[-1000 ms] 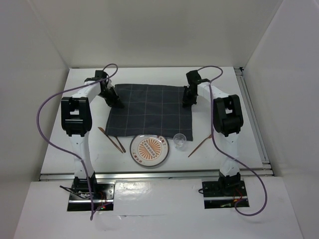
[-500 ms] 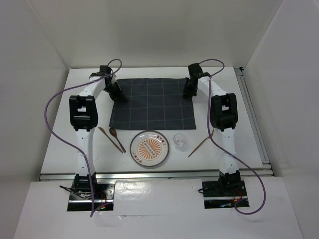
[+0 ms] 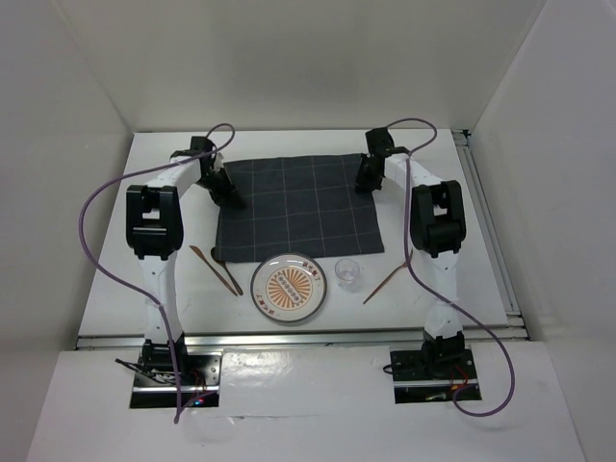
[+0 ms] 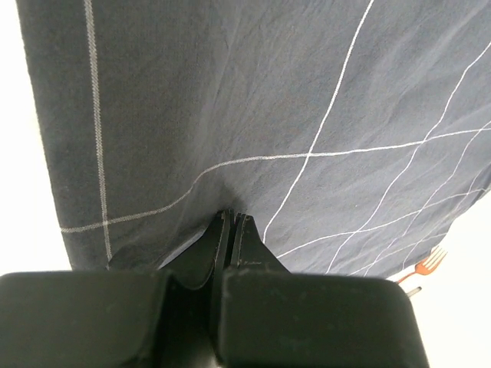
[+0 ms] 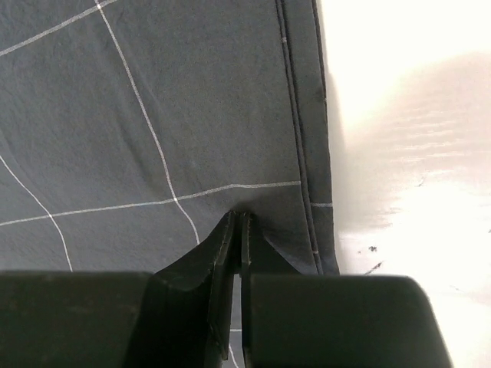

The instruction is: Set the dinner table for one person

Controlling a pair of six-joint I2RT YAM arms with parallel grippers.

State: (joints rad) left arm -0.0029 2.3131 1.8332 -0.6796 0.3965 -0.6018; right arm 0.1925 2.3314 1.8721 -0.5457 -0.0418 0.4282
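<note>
Next, my right gripper pulls its side of the cloth toward the glass (image 3: 347, 270) first, because the cloth is slanted, with its far corner at my right gripper (image 3: 363, 156) too far outward.
The dark navy grid-lined cloth (image 3: 294, 207) lies spread on the white dinner table (image 3: 111, 250). My left gripper (image 3: 229, 196) is shut on the cloth near its far left edge; in the left wrist view the jaws (image 4: 232, 216) meet with the cloth (image 4: 253, 100) puckered at their tips. My right gripper (image 3: 366, 183) is shut on the cloth near its far right corner; the right wrist view shows the gripper (image 5: 239, 215) pinching the cloth (image 5: 153, 107) just inside its hem.
A patterned plate (image 3: 290, 289) and a small clear glass (image 3: 348, 272) sit just in front of the cloth. Wooden utensils (image 3: 218, 271) lie at the left, a wooden fork (image 3: 389, 280) at the right. An orange fork (image 4: 426, 264) shows past the cloth. A metal rail (image 3: 486, 231) runs along the right edge.
Both grippers have carried the cloth from a skewed lie to a squarer one, then a little nearer. Its near left corner now covers part of the spoon seen half a second ago.
</note>
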